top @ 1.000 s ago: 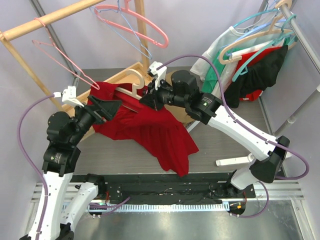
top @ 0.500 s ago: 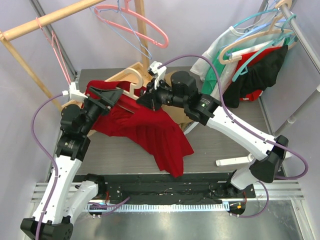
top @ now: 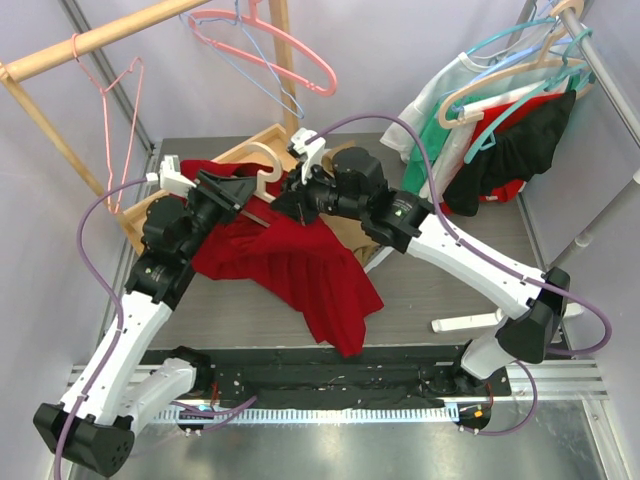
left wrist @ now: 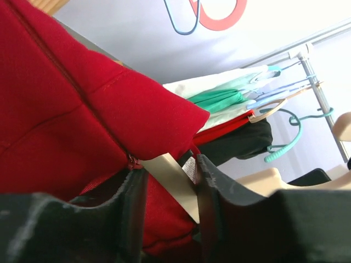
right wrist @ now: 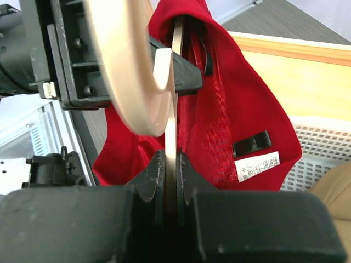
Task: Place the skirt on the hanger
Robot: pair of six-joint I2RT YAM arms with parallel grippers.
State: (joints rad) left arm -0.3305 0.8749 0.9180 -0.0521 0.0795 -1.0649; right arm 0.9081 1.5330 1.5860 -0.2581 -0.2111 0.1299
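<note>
The hanger's bar (left wrist: 172, 184) lies at a slant across the left gripper's fingers, so the robot should open them and close them squarely beside the skirt's zipper (left wrist: 148, 163) before the right gripper lets go of the hanger.
The red skirt (top: 300, 265) hangs off a cream wooden hanger (top: 265, 165) held above the table. My right gripper (top: 287, 203) is shut on the hanger's thin bar (right wrist: 176, 82), and the skirt (right wrist: 241, 109) with its white label drapes just beyond. My left gripper (top: 243, 190) is at the hanger's bar, just left of the hook. In the left wrist view its jaws (left wrist: 170, 167) stand narrow around the hanger bar (left wrist: 171, 178) and the skirt's waist (left wrist: 71, 109). Whether they press on them does not show.
A wooden rail (top: 100, 35) at the back left carries pink wire hangers (top: 115, 110). A wooden crate (top: 235, 152) sits under the skirt. A metal rail with hung garments (top: 500, 130) stands at the right. A white object (top: 470, 322) lies on the table at the front right.
My left arm swung up and right to the bar beside the hanger's hook and its jaws narrowed from wide open. The right gripper shifted slightly left, still holding the bar. The skirt was drawn left.
</note>
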